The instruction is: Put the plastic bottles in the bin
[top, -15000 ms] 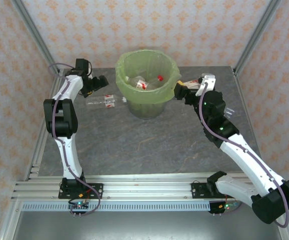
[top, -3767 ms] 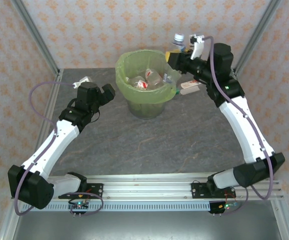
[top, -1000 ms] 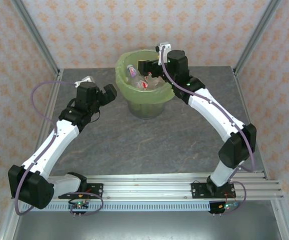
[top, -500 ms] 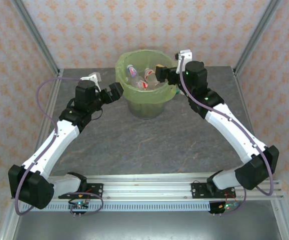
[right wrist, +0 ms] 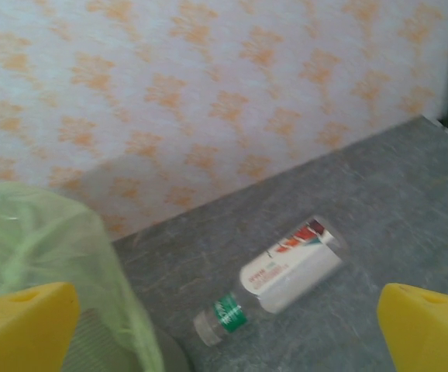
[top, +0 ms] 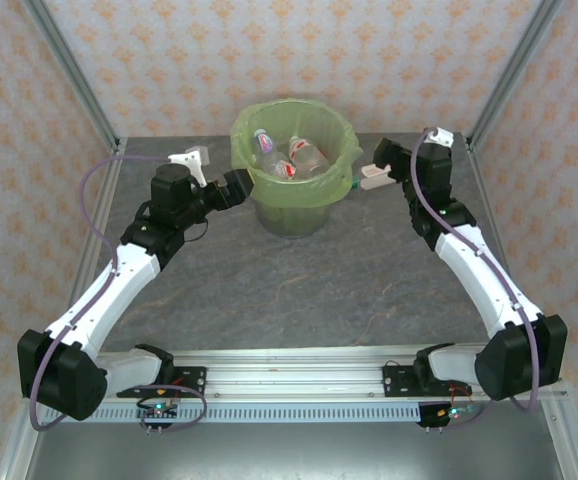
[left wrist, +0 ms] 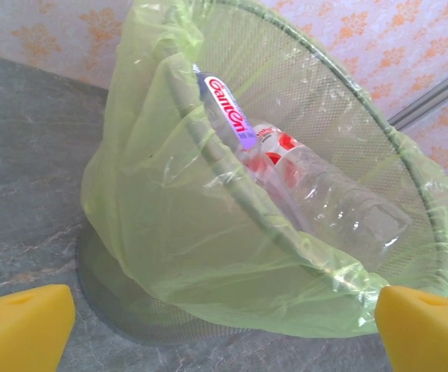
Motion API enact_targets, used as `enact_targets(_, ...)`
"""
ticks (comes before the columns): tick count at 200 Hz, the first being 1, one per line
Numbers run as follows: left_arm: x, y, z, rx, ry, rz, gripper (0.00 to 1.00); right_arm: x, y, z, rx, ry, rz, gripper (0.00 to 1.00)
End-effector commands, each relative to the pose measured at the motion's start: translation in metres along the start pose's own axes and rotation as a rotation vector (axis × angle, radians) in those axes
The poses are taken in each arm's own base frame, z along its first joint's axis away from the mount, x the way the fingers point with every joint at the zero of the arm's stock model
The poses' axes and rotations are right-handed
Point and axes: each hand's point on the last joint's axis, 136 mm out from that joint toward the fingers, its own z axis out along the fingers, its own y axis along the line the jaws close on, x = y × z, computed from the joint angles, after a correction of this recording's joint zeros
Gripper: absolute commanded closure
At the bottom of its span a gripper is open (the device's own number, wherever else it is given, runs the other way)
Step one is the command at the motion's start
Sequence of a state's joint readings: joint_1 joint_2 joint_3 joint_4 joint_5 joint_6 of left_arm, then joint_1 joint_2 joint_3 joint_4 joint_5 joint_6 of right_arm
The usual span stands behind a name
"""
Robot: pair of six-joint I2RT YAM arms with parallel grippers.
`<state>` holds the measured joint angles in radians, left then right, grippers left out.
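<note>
The bottle's bottom end (right wrist: 326,236) lies clear of the bin, so my right gripper should keep going toward the bottle's white label (right wrist: 292,267) until its fingers can close there.
The bin (top: 291,215), a grey mesh bucket lined with a light-green bag, stands at the back centre. Several plastic bottles (top: 291,156) with red-and-white labels lie inside it; in the left wrist view these clear bottles (left wrist: 317,190) rest against the bin's wall (left wrist: 170,232). One more bottle (top: 376,176) lies on the table just right of the bin. In the right wrist view this bottle (right wrist: 290,273) has a white label and a green neck band. My left gripper (top: 235,186) is open beside the bin's left side, holding nothing. My right gripper (top: 390,162) is open, empty, raised short of the lying bottle.
Patterned walls and metal frame posts (top: 69,70) close in the table at the back and sides. The bin's green edge (right wrist: 46,240) sits at the left of the right wrist view. Grey tabletop (top: 299,290) stretches between bin and arm bases.
My right arm has swung from over the bin back to the right, toward the bottle on the table. My left gripper has edged closer to the bin's left side.
</note>
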<state>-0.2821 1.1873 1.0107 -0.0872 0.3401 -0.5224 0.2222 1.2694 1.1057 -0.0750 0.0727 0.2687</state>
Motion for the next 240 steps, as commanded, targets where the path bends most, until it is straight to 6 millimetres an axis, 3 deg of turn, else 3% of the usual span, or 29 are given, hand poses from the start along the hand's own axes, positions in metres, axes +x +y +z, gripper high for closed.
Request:
enact_targets(1,-0.01,-0.016,-0.009,0.049,-0.036,0.05,0.0,0.001,-0.024,0.002,0.055,-0.011,0.141,0.01)
enact_targets(36,-0.008,-0.009,-0.009,0.017,-0.039,0.045,0.0,0.024,-0.048,0.021,0.077,0.077,0.236,0.01)
enact_targets(92,-0.01,0.003,-0.008,-0.041,-0.057,0.031,0.0,0.06,-0.058,0.053,0.188,0.281,0.268,0.01)
enact_targets(164,-0.008,0.013,-0.011,-0.095,-0.058,0.034,0.0,0.077,-0.054,0.1,0.252,0.391,0.309,0.01)
enact_targets(240,-0.01,0.014,-0.008,-0.105,-0.065,0.023,0.0,0.091,-0.065,0.156,0.434,0.461,0.38,0.01)
